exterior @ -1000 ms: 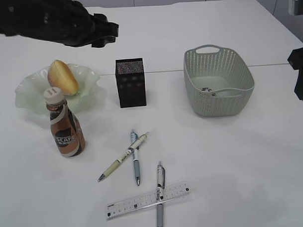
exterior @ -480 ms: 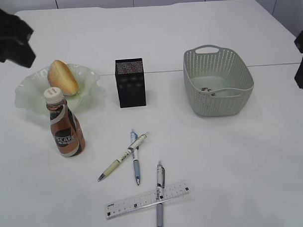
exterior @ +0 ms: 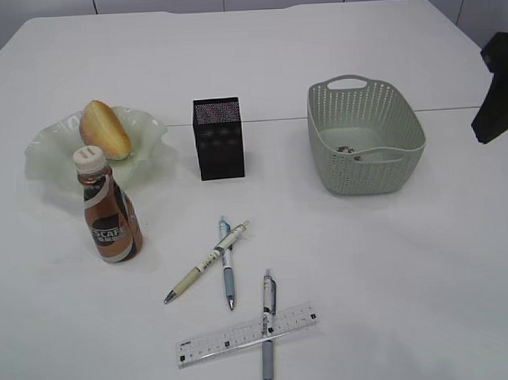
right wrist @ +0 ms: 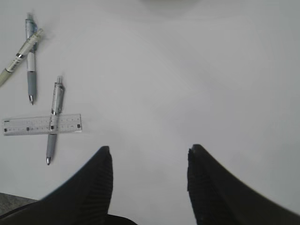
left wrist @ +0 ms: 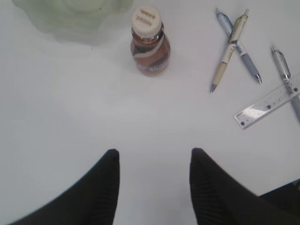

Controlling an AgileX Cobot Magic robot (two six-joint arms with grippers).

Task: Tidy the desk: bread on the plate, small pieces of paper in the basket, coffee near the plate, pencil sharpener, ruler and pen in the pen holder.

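The clear ruler point(exterior: 222, 340) lies across the top of the grey pen point(exterior: 268, 327), so when I lift the ruler, it will come away freely and leave the pen in place.
The bread point(exterior: 104, 128) lies on the pale green plate point(exterior: 48, 155) at the left. The coffee bottle point(exterior: 110, 218) stands just in front of the plate and also shows in the left wrist view point(left wrist: 150, 47). The black pen holder point(exterior: 218, 138) stands mid-table. A beige pen point(exterior: 206, 262) crosses a blue-grey pen point(exterior: 228, 270); a grey pen point(exterior: 267, 302) lies across the ruler point(exterior: 234, 337). Small paper pieces point(exterior: 353, 153) lie in the basket point(exterior: 363, 99). No pencil sharpener shows. My left gripper point(left wrist: 154, 157) is open and empty over bare table. My right gripper point(right wrist: 150, 154) is open and empty, right of the ruler point(right wrist: 28, 125).
My right arm point(exterior: 494, 90) shows at the right edge of the exterior view, right of the basket. My left arm is out of that view. A seam runs across the white table behind the pen holder.
My left arm has pulled away to the left from above the plate and left the exterior view. My right arm has shifted slightly at the right edge. The objects have not moved.
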